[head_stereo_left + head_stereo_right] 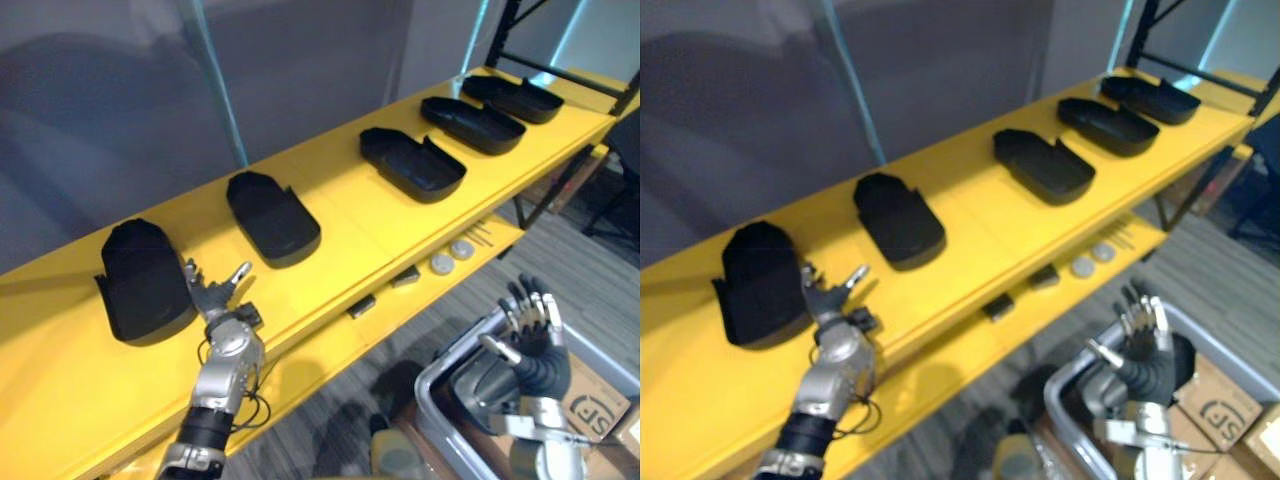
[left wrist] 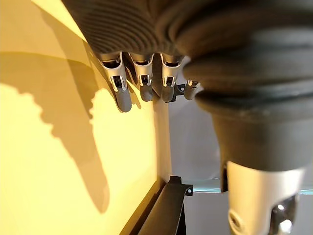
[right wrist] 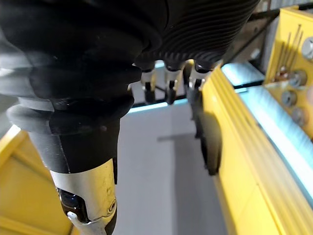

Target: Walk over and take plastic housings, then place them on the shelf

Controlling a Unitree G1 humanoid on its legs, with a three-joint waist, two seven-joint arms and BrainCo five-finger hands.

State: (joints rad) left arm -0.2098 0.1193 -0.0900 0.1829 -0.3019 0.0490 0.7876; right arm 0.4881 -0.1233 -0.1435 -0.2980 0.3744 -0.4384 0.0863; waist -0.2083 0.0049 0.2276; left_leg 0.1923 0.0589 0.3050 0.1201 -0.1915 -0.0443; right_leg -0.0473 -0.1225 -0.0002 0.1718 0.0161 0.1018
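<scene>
Cardboard (image 1: 592,398) can be seen around the black plastic housing (image 1: 484,386) in the grey bin. I should expect cardboard boxes to be hidden under the housing when I lift it.
Several black plastic housings lie in a row along the yellow shelf (image 1: 340,215). The leftmost housing (image 1: 145,280) and the one beside it (image 1: 272,217) are nearest to me, and another housing (image 1: 412,163) sits further right. My left hand (image 1: 230,335) hovers over the shelf's front, just right of the leftmost housing, open and empty. Its straight fingers (image 2: 122,95) hang above the bare yellow surface. My right hand (image 1: 525,340) is at the lower right, in front of the shelf, open with relaxed fingers (image 3: 168,83) and holding nothing.
A lower yellow shelf (image 1: 470,262) carries small round discs (image 1: 450,255) and dark blocks. A grey bin (image 1: 440,400) stands on the floor under my right hand, with cardboard boxes (image 1: 590,400) inside it. A grey wall backs the shelf; black rack posts stand at the far right.
</scene>
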